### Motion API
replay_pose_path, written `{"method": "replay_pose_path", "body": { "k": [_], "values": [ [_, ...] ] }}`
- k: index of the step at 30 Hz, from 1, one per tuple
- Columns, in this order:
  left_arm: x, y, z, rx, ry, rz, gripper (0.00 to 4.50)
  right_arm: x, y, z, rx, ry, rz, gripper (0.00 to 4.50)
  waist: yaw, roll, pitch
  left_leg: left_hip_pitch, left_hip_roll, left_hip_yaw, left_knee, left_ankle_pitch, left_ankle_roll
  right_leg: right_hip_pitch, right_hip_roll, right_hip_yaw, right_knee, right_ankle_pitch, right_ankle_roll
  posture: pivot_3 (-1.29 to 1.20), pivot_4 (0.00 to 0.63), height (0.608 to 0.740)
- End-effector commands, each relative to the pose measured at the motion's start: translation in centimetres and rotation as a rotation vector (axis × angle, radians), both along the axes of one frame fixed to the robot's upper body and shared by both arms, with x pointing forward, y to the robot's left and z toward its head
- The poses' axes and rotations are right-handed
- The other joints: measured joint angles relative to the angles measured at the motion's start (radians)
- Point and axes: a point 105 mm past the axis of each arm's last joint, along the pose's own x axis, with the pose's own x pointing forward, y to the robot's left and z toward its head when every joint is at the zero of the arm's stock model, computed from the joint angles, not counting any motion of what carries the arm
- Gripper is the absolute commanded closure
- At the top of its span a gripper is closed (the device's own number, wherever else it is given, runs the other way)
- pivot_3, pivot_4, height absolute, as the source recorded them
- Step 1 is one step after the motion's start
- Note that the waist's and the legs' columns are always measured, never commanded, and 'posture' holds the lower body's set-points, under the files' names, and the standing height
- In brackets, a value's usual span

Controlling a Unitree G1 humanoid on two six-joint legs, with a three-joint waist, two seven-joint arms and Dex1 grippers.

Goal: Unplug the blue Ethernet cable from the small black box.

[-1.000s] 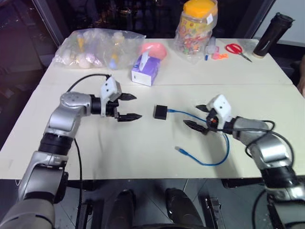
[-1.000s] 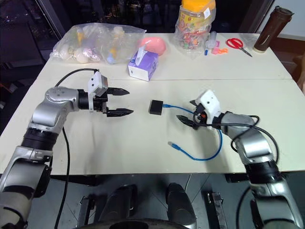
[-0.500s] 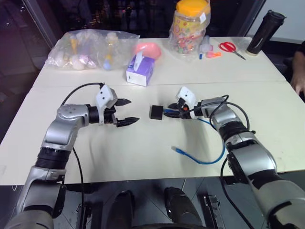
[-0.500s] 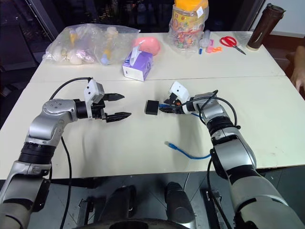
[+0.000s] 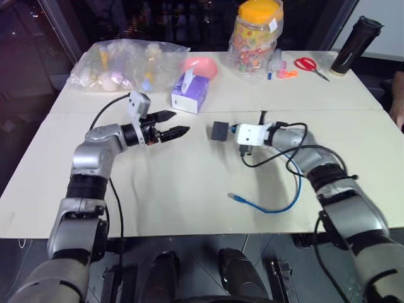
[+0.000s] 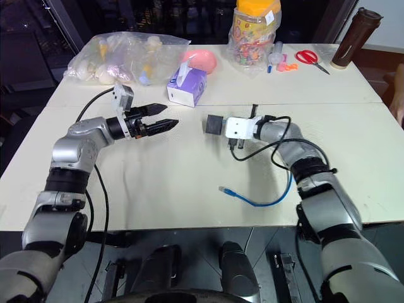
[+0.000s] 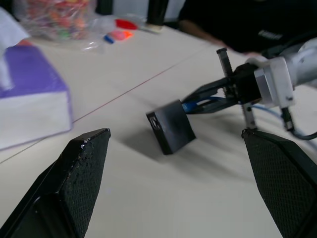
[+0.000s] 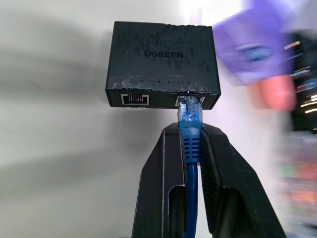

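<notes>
The small black box is dangling from the plug (image 8: 189, 111) that my right gripper holds, so next my left gripper grips the box's loose end (image 5: 216, 131) first. I will unplug the cable after that.
The small black box (image 5: 219, 130) is held up over mid-table, tilted with a shadow under it in the left wrist view (image 7: 171, 126). The blue Ethernet cable (image 5: 278, 208) is plugged into the box's right port (image 8: 189, 106). It runs back under my right arm, loops on the table and ends in a free plug (image 5: 237, 198). My right gripper (image 8: 190, 130) is shut on the cable's blue boot just behind the plug, its fingertips (image 8: 171, 136) close to the box. My left gripper (image 5: 178, 124) hangs open to the left of the box, pointing at it across a short gap.
A purple-and-white tissue box (image 5: 190, 91) stands just behind the box. Along the far edge are a plastic bag of items (image 5: 126, 60), a candy jar (image 5: 255, 35), red scissors (image 5: 309, 64) and a black tumbler (image 5: 356, 38). A person's hand (image 5: 398, 95) shows at the right.
My right gripper moved left along the cable to the box, rolled over and shut on the plug end. My left gripper rolled and edged toward the box, staying open.
</notes>
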Motion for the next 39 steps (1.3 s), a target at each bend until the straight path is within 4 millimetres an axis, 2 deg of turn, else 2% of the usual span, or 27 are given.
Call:
{"method": "replay_pose_path", "body": {
  "k": [1,4,7,10,13,16,23,24,25,33,34,36,39],
  "values": [
    [1.8,-1.0,1.8,-0.129,0.038,-0.009,0.03,-1.9,1.7,4.8,0.026,-0.229,0.111,4.44,-0.001,0.000,0.000,0.000,0.000,0.000,-0.001,0.000,0.000,0.000,0.000,0.000,0.000,0.000,0.000,0.00,0.150,0.739],
    [2.5,-2.5,2.3,-0.139,0.051,-0.041,0.03,-3.1,2.3,6.3,0.041,-0.288,0.125,4.44,-0.011,0.000,0.000,-0.001,0.000,0.000,-0.001,0.000,0.000,-0.001,0.000,0.000,0.000,0.000,0.000,0.00,0.150,0.739],
    [2.7,-3.5,2.1,-0.118,0.050,-0.065,0.03,-3.7,2.9,6.8,0.056,-0.303,0.125,4.44,-0.023,0.000,0.000,0.000,0.000,0.000,-0.002,0.000,0.000,-0.001,0.000,0.000,-0.001,0.000,0.001,0.00,0.150,0.739],
    [2.6,-5.1,1.9,-0.119,0.063,-0.109,0.03,-4.2,3.2,6.7,0.051,-0.297,0.113,4.44,-0.023,-0.001,0.000,0.000,0.000,0.000,-0.002,0.000,0.000,-0.001,0.000,0.000,-0.001,-0.001,0.001,0.00,0.150,0.739],
    [2.6,-5.8,2.0,-0.146,0.071,-0.117,0.03,-4.7,3.7,6.5,0.074,-0.284,0.111,4.44,-0.023,-0.001,0.000,-0.001,0.000,0.000,-0.002,0.000,0.000,-0.001,0.000,0.000,-0.001,-0.001,0.001,0.00,0.150,0.739],
    [2.5,-6.2,2.4,-0.177,0.069,-0.141,0.88,-5.2,4.0,6.3,0.080,-0.274,0.111,4.50,-0.024,-0.001,0.001,-0.001,0.000,0.000,-0.001,0.000,0.000,-0.001,0.000,0.000,-0.001,-0.001,0.001,0.00,0.150,0.739],
    [2.1,-6.2,2.3,-0.197,0.085,-0.181,3.65,-5.4,4.2,6.4,0.081,-0.275,0.102,4.50,-0.023,-0.001,0.001,-0.001,0.000,0.000,-0.002,0.000,0.000,-0.001,0.000,0.000,0.000,-0.001,0.001,0.00,0.150,0.739],
    [1.9,-6.2,2.2,-0.199,0.092,-0.194,3.97,-5.4,4.2,6.5,0.081,-0.282,0.100,4.50,-0.023,-0.001,0.001,-0.001,0.000,0.000,-0.002,0.000,0.000,-0.001,0.000,0.000,0.000,-0.001,0.001,0.00,0.150,0.739],
    [1.8,-6.2,2.2,-0.202,0.098,-0.199,4.01,-5.3,4.2,6.6,0.082,-0.285,0.097,4.50,-0.023,-0.001,0.001,-0.001,0.000,0.000,-0.002,0.000,0.000,-0.001,0.000,0.000,0.000,-0.001,0.001,0.00,0.150,0.739],
    [2.0,-5.9,1.2,-0.176,0.108,-0.169,4.02,-5.0,4.6,7.2,0.089,-0.292,0.094,4.50,-0.023,-0.001,0.001,-0.001,0.000,0.000,-0.002,0.000,0.000,-0.001,0.000,0.000,0.000,-0.001,0.001,0.00,0.150,0.739],
    [2.1,-5.8,1.1,-0.174,0.111,-0.162,3.22,-5.0,4.6,7.2,0.094,-0.291,0.092,4.50,-0.023,-0.001,0.001,-0.001,0.000,0.000,-0.002,0.000,0.000,-0.001,0.000,0.000,0.000,-0.001,0.001,0.00,0.150,0.739],
    [2.1,-5.6,1.0,-0.168,0.113,-0.153,2.64,-5.0,4.5,7.2,0.097,-0.290,0.090,4.50,-0.024,-0.001,0.001,-0.001,0.000,0.000,-0.002,0.000,0.000,-0.001,0.000,0.000,0.000,-0.001,0.001,0.00,0.150,0.739],
    [2.1,-5.3,0.7,-0.164,0.118,-0.155,1.45,-4.9,4.4,7.0,0.099,-0.287,0.083,4.50,-0.023,-0.001,0.001,-0.001,0.000,-0.001,-0.002,0.000,0.000,-0.001,0.000,0.000,0.000,-0.001,0.001,0.00,0.150,0.739]
  ]
}}
